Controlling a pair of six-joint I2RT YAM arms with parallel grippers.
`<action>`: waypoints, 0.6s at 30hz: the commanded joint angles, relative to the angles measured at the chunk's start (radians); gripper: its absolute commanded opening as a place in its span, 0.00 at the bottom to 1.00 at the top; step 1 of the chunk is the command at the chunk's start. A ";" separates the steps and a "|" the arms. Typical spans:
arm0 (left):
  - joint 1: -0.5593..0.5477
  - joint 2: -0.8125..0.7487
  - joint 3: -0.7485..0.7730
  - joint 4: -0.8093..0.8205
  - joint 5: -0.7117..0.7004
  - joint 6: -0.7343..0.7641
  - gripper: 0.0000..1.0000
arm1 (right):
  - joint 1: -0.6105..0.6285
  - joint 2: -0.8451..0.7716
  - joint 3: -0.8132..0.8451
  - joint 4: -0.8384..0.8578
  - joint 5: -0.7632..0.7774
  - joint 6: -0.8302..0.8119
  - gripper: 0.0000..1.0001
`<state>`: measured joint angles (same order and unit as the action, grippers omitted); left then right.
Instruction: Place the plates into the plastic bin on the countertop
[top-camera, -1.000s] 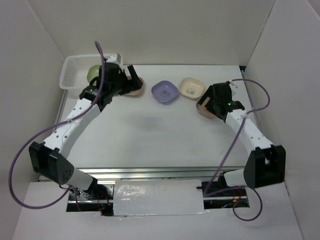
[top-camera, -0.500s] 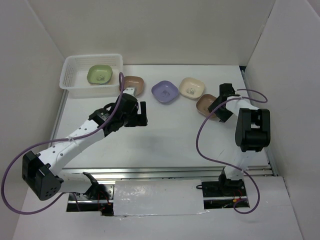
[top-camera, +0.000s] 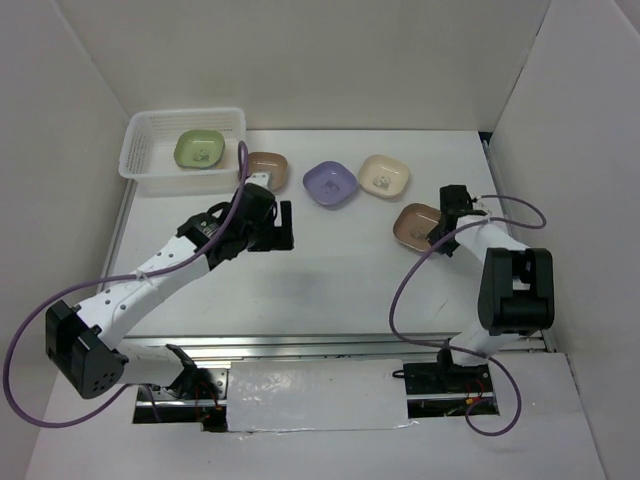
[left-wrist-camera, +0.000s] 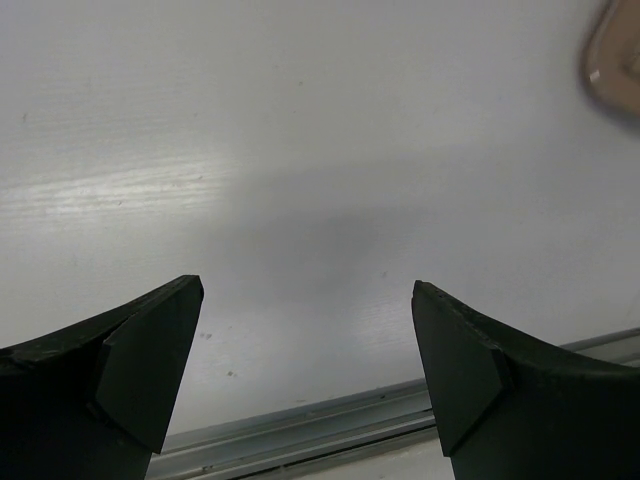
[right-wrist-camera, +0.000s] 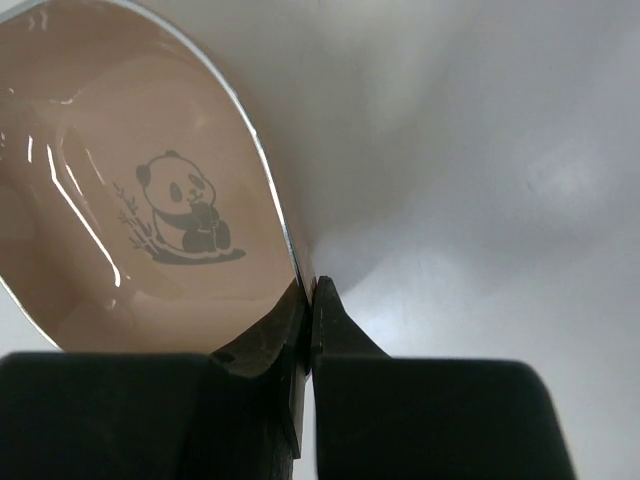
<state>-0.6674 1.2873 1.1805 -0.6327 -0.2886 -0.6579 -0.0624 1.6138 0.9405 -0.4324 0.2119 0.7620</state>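
Note:
The green plate (top-camera: 199, 149) lies face up and has the same shape as the brown one. The brown plate in my right gripper (top-camera: 415, 227) will stack on top of it when I lower it.
The white lattice plastic bin (top-camera: 142, 148) stands at the back left of the countertop (top-camera: 340, 270), with a green plate (top-camera: 199, 149) lying in it. A brown plate (top-camera: 268, 168), a purple plate (top-camera: 330, 183) and a cream plate (top-camera: 383, 176) lie in a row along the back. My right gripper (top-camera: 438, 230) is shut on the rim of a second brown plate (top-camera: 415, 222). In the right wrist view that plate (right-wrist-camera: 150, 220) shows a panda print, and the right gripper (right-wrist-camera: 310, 295) pinches its edge. My left gripper (top-camera: 284, 228) hangs open over bare countertop, nothing between its fingers (left-wrist-camera: 150, 350).
A metal rail (top-camera: 320, 345) runs along the front edge, also seen as a rail (left-wrist-camera: 300, 430) in the left wrist view. White walls close in the back and both sides. Purple cables loop beside both arms. A brown plate's edge (left-wrist-camera: 615, 60) shows at the left wrist view's top right.
My left arm pulled back from the bin, leaving the green plate inside, and stopped open over the left-middle countertop. The right gripper closed on the brown plate's rim.

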 joint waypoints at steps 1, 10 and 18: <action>-0.024 0.062 0.137 0.057 0.065 0.036 0.99 | 0.140 -0.124 -0.019 -0.110 0.226 0.008 0.00; -0.049 0.342 0.353 0.061 0.155 0.080 0.99 | 0.643 -0.221 0.053 -0.250 0.327 0.194 0.00; -0.038 0.440 0.309 0.044 0.154 0.064 0.94 | 0.797 -0.313 0.129 -0.174 0.265 0.238 0.00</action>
<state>-0.7124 1.7233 1.5024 -0.5846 -0.1493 -0.6025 0.7166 1.3579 1.0271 -0.6495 0.4690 0.9501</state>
